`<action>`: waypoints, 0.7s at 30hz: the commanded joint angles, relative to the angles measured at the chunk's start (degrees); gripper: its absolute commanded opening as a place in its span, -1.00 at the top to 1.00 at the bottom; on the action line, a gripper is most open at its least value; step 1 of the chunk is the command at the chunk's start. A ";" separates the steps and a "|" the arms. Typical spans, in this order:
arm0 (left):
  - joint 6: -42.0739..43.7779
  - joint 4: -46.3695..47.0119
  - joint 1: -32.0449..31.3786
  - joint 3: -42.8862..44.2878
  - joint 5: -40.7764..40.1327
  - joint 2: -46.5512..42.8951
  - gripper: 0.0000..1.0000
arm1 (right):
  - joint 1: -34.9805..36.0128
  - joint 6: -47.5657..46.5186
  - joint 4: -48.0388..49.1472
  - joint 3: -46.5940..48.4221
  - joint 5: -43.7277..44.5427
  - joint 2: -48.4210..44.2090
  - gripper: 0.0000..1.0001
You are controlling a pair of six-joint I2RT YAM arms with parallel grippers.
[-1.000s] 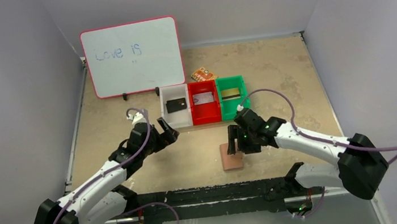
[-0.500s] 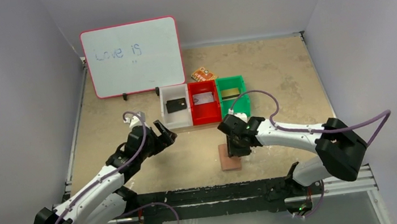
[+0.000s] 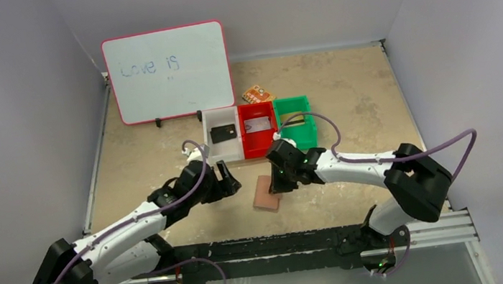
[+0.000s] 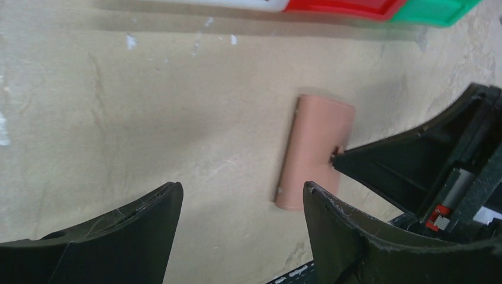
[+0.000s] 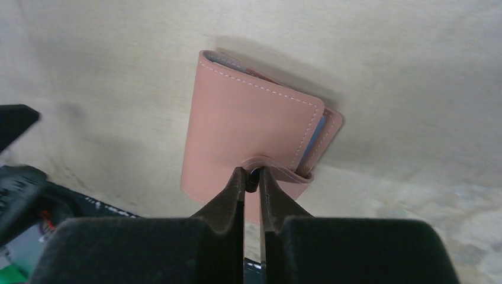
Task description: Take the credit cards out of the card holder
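Note:
The snap tab (image 5: 273, 165) is folded over the front flap of the holder, so next my right gripper pulls the tab back past the holder's open edge (image 5: 315, 140) while my left gripper moves in, open, towards the holder.
The card holder (image 3: 265, 195), a tan-brown folded wallet, sits low on the table between the two arms, turned at a slight angle. My right gripper (image 3: 277, 182) is shut on its snap tab (image 5: 278, 171), fingertips (image 5: 252, 173) pinching the stud. A pale blue edge (image 5: 319, 131) shows between the flaps; credit cards inside the holder are hidden. My left gripper (image 3: 231, 185) hovers open just left of the holder (image 4: 314, 148), nothing between its fingers (image 4: 243, 192). The right fingers (image 4: 402, 163) show in the left wrist view, touching the holder's edge.
Three bins stand in a row behind: white (image 3: 224, 152) with a black card (image 3: 224, 133), red (image 3: 261, 143) with a pale card, green (image 3: 303, 134). An orange patterned packet (image 3: 257, 94) and a whiteboard (image 3: 168, 72) are farther back. The table's front rail (image 3: 283, 243) is close.
The right gripper has shut on the snap tab and carried the holder left, turning it. The left arm has swung right toward the holder, its jaws narrowing a little.

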 commanded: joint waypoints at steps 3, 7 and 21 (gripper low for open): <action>-2.26 -0.97 -7.62 4.82 -7.95 3.27 -0.47 | 0.81 -3.74 8.60 0.77 -5.63 2.05 1.00; -3.98 -1.59 -10.11 5.80 -10.87 4.62 -0.47 | 0.99 -3.06 12.90 -2.28 -6.79 -3.08 1.00; 2.55 -8.77 -16.90 21.31 -14.92 19.18 -0.55 | 0.53 11.42 7.73 -14.03 3.41 -8.99 0.96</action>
